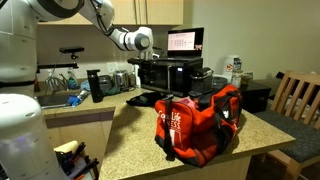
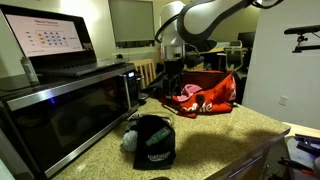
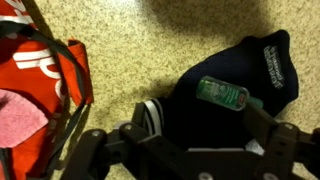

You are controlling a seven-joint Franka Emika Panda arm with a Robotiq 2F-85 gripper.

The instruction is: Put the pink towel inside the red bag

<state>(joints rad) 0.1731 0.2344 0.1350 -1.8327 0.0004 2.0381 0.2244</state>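
Next, I move back over to the pink towel [image 3: 18, 120] on the red bag, because my open gripper is hanging above the black cap [image 3: 200, 112], away from the towel.
The red bag [image 1: 205, 120] stands open on the speckled counter and shows in both exterior views [image 2: 210, 95]. In the wrist view its red edge [image 3: 45, 65] is at the left, and the pink towel [image 3: 18, 115] lies inside it. My gripper [image 3: 200, 140] is open and empty. It hangs above the counter beside the bag, over a black cap [image 3: 235, 75]. In an exterior view the gripper [image 2: 172, 68] hangs just left of the bag.
A small green bottle [image 3: 222, 95] lies on the black cap [image 2: 152, 140]. A black microwave [image 2: 60, 105] with a laptop [image 2: 45, 40] on top stands close by. A wooden chair [image 1: 298, 98] stands by the counter's far side, and a sink area [image 1: 60, 98] lies behind.
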